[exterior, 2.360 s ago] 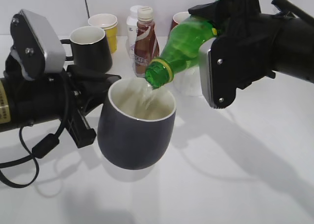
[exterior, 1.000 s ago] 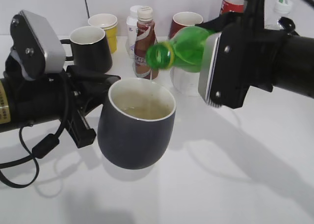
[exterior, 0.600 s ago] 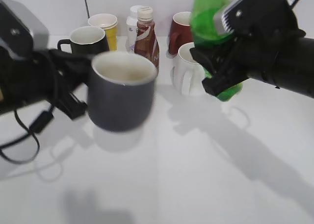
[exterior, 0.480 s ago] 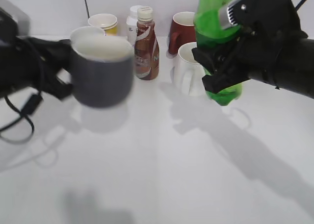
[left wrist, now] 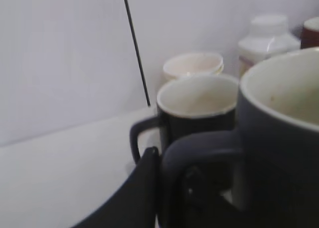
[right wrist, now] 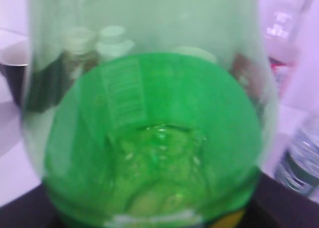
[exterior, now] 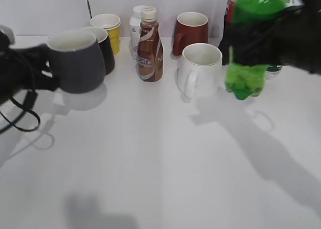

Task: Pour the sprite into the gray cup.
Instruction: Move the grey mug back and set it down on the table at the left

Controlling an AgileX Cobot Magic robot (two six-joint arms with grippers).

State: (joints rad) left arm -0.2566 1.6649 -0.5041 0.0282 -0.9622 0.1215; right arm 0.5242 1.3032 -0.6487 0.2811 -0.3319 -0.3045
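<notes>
The gray cup (exterior: 80,63) is upright above clear tabletop (exterior: 91,103) in front of the black mug, so my left gripper should next lower the cup until it stands flat and then let go.
The gray cup (exterior: 75,63) is at the left, upright, right in front of the glossy black mug (exterior: 104,47). My left gripper (exterior: 46,64) is shut on its loop handle (left wrist: 199,150); one dark finger (left wrist: 144,188) presses the handle from the left. The cup's cream inside (left wrist: 294,88) shows. The cup is still above the table. The sprite (exterior: 247,73), a green bottle, is upright at the right, above the table. My right gripper (exterior: 253,41) is shut around its middle. In the right wrist view the bottle (right wrist: 149,138) fills the frame and hides all but dark parts of the jaws at the bottom corners.
A white mug (exterior: 200,71) stands just left of the sprite. A brown coffee bottle (exterior: 149,46), a red mug (exterior: 190,31), a yellow cup (exterior: 108,24) and a white bottle (exterior: 134,18) stand along the back. A clear bottle (right wrist: 299,158) is behind the sprite.
The sprite was tipped over the gray cup, pouring; it has swung upright and moved right. My left gripper has carried the cup left and back, to in front of the black mug.
</notes>
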